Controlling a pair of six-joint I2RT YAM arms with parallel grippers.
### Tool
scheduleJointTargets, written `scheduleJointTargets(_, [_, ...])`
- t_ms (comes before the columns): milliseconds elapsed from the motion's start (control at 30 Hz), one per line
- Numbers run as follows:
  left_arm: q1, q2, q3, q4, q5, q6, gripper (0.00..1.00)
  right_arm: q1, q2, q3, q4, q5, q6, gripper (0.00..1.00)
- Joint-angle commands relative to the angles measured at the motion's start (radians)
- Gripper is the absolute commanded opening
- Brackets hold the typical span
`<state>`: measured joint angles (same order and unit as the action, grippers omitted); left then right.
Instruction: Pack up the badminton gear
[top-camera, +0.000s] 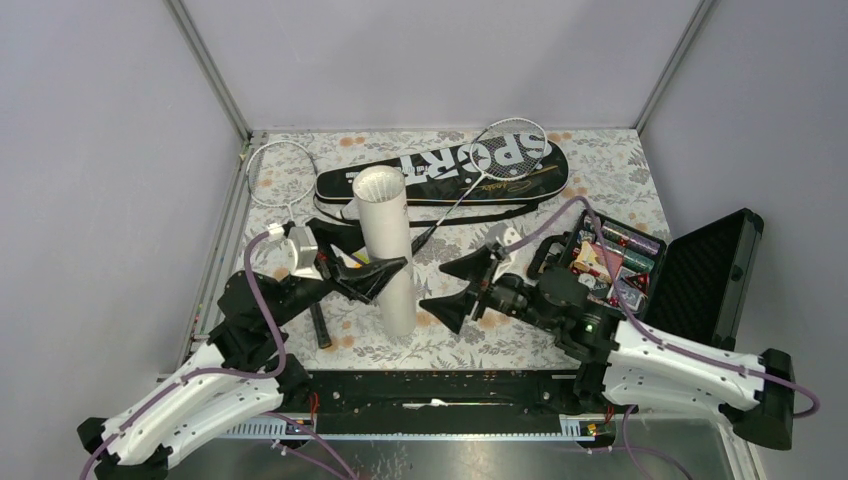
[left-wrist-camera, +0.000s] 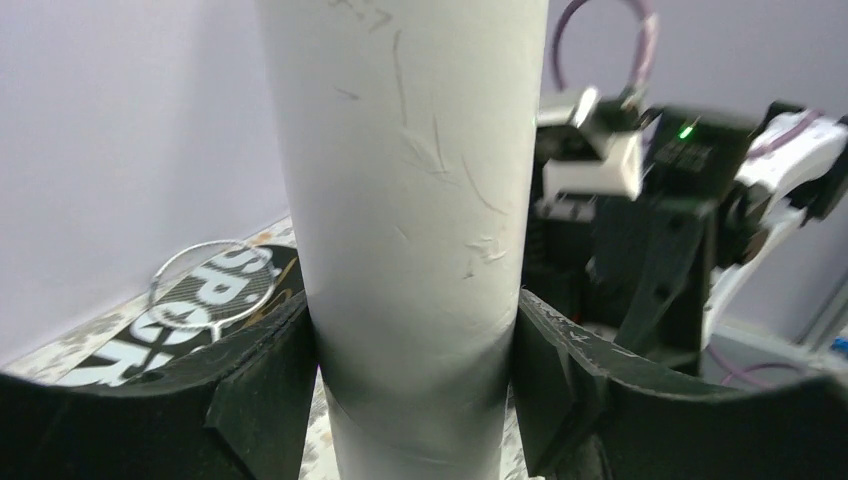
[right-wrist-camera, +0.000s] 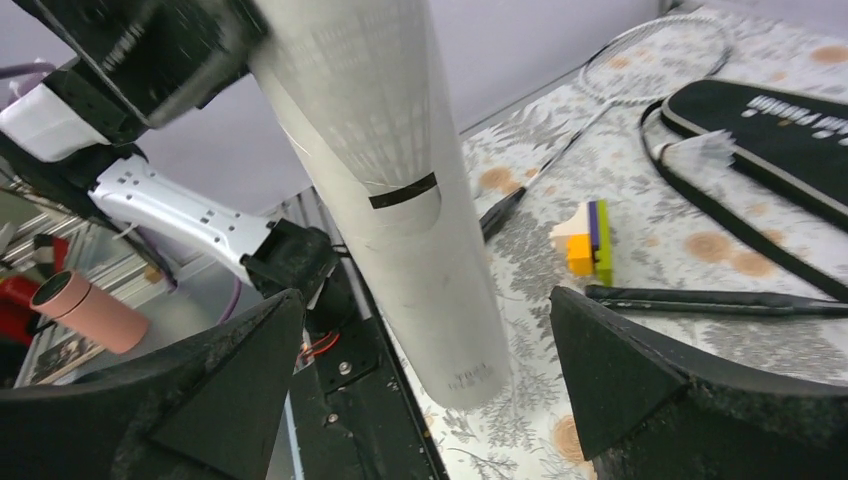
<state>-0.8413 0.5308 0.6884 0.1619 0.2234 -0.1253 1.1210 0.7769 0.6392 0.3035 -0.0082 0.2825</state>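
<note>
The white tube blocks my left gripper from the shuttlecock (right-wrist-camera: 697, 152) by the bag's strap, so my right gripper should first grab the tube's lower half (top-camera: 399, 303).
The long white tube (top-camera: 388, 245) is held upright above the table, open end up. My left gripper (top-camera: 378, 274) is shut on its middle; in the left wrist view both fingers (left-wrist-camera: 268, 390) press the tube's sides (left-wrist-camera: 420, 200). My right gripper (top-camera: 462, 287) is open just right of the tube, with the tube still (right-wrist-camera: 450, 330) beyond its spread fingertips (right-wrist-camera: 640, 370) and not touched. The black "SPORT" bag (top-camera: 450, 172) lies at the back with one racket (top-camera: 508, 150) across it. The second racket (top-camera: 280, 172) lies at the back left. A shuttlecock (right-wrist-camera: 705, 150) lies by the bag's strap.
An open black hard case (top-camera: 700, 275) of foil-wrapped items (top-camera: 615, 262) sits at the right. A small yellow, purple and green block (right-wrist-camera: 590, 238) lies left of the tube. A black racket handle (right-wrist-camera: 720, 300) lies on the floral cloth. Walls enclose the back and sides.
</note>
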Motion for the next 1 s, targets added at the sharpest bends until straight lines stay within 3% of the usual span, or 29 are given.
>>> scheduleJointTargets(0, [-0.001,0.025,-0.058,0.361,0.046,-0.196,0.25,-0.003,0.112,-0.008,0.211,-0.132,0.063,1.00])
scheduleJointTargets(133, [-0.001,0.046,-0.085,0.425,0.048,-0.254,0.25,-0.001,0.216,0.018,0.265,-0.211,0.092,1.00])
scheduleJointTargets(367, [-0.001,0.046,-0.124,0.472,0.016,-0.320,0.28,0.000,0.282,0.013,0.313,-0.195,0.098,0.95])
scheduleJointTargets(433, [0.000,0.046,-0.127,0.467,0.007,-0.325,0.33,-0.001,0.284,0.013,0.313,-0.191,0.098,0.86])
scheduleJointTargets(533, [-0.001,0.049,-0.122,0.438,-0.004,-0.320,0.38,-0.001,0.281,0.003,0.327,-0.194,0.106,0.64])
scheduleJointTargets(600, [-0.001,0.048,-0.115,0.392,-0.021,-0.310,0.47,0.000,0.274,-0.009,0.342,-0.172,0.122,0.60])
scheduleJointTargets(700, [-0.001,0.036,-0.095,0.295,-0.055,-0.275,0.81,-0.001,0.248,-0.038,0.362,-0.126,0.131,0.60])
scheduleJointTargets(800, [-0.001,0.020,-0.079,0.224,-0.099,-0.218,0.98,-0.003,0.196,-0.064,0.334,0.015,0.139,0.61])
scheduleJointTargets(900, [-0.001,0.020,-0.047,0.127,-0.181,-0.156,0.99,-0.002,0.128,-0.098,0.280,0.253,0.130,0.60])
scheduleJointTargets(967, [-0.001,0.037,0.013,0.002,-0.293,-0.140,0.99,-0.003,0.073,-0.124,0.271,0.316,0.103,0.60])
